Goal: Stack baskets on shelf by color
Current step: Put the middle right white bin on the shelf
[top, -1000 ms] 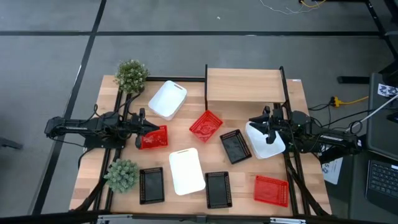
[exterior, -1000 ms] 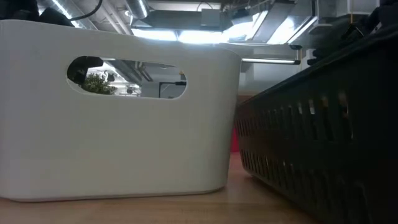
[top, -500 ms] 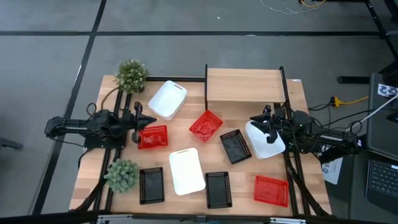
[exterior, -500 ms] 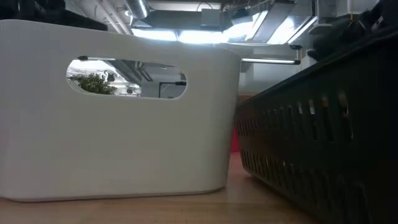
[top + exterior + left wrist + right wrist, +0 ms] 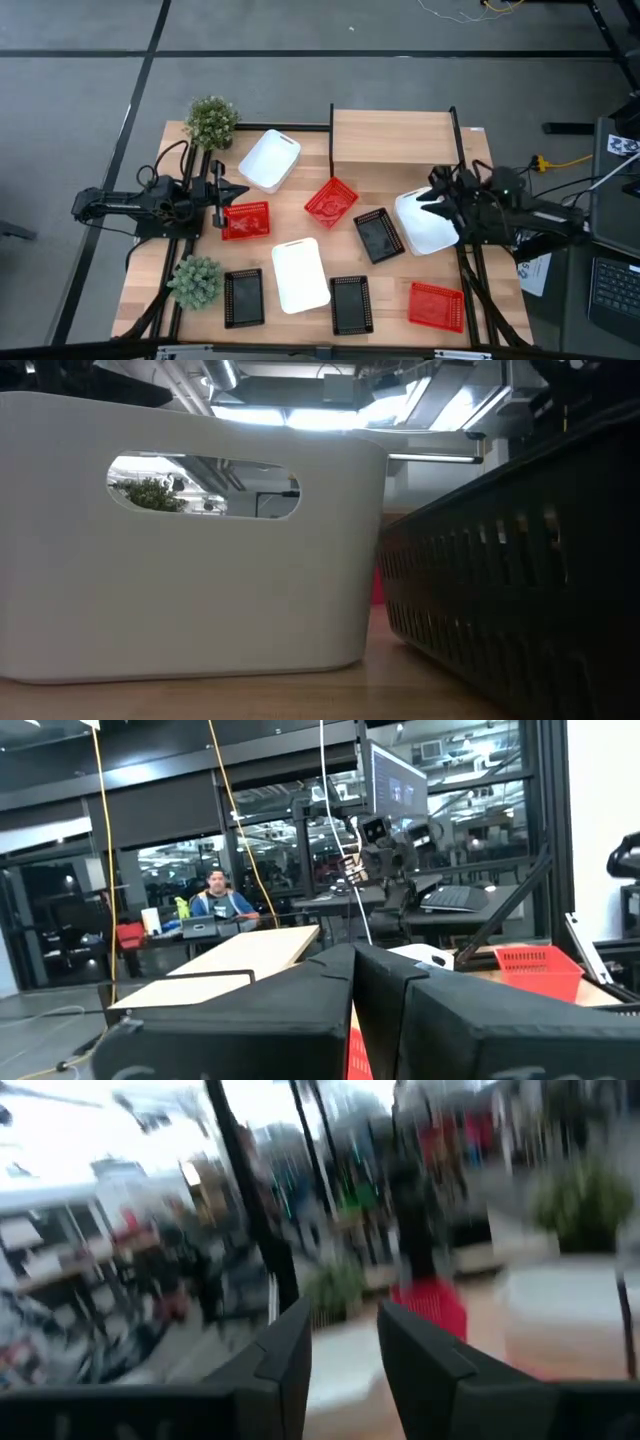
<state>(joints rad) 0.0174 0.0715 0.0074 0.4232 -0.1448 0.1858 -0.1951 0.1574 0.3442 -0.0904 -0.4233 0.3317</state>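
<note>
The white basket's shelf-facing end sits under my empty, hovering right gripper, which should swing back and grab the basket's near rim [image 5: 437, 249] before lifting it to the shelf.
My right gripper [image 5: 428, 205] is at the table's right, over the far end of a white basket [image 5: 425, 232] that lies in front of the wooden shelf [image 5: 392, 138]. Its fingers [image 5: 345, 1350] stand a narrow gap apart, open and empty. My left gripper [image 5: 228, 192] is shut and empty, just left of and beyond a red mesh basket [image 5: 247, 221] resting flat on the table. In the left wrist view its fingers [image 5: 352, 990] meet. My right gripper is above the white basket at the far end of its rim [image 5: 418, 203], coming from the table's right and held about level. The gripper itself is clear of the basket.
Loose on the table are another red basket [image 5: 330, 201], a third red one [image 5: 436, 305], black baskets [image 5: 378, 235] [image 5: 243, 297] [image 5: 351, 304] and white baskets [image 5: 269, 160] [image 5: 300, 275]. Two potted plants [image 5: 211, 121] [image 5: 196, 282] stand at the left.
My left gripper has drawn back from the red basket's left edge toward the table's left and far side; the basket has stayed put. My right arm has shifted a little toward the table's right, still over the white basket.
</note>
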